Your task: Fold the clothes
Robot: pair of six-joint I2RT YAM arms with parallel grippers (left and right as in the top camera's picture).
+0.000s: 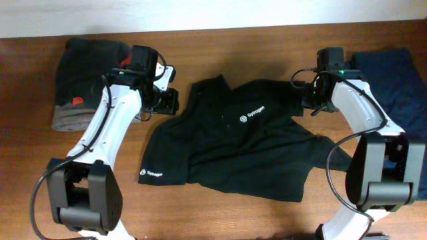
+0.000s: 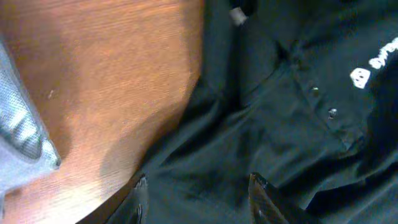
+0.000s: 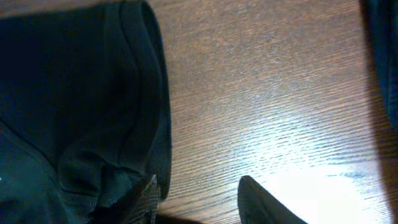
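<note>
A flap jutting beyond the shirt's rumpled end is in sight, so next my right gripper leaves the shirt's upper corner. It should grab the rumpled end lower down and pull it straight before folding.
The black collared shirt lies spread and rumpled in the middle of the table, with white logo text on the chest and on the left sleeve hem. My left gripper is at the shirt's upper left edge. In the left wrist view it is open, with black fabric between and under the fingers, near the buttoned collar. My right gripper is at the shirt's upper right sleeve. In the right wrist view it is open, its left finger at the sleeve hem and bare wood between the fingers.
A pile of dark and grey garments lies at the back left; its grey edge shows in the left wrist view. A navy garment lies at the back right, just seen in the right wrist view. The table is brown wood.
</note>
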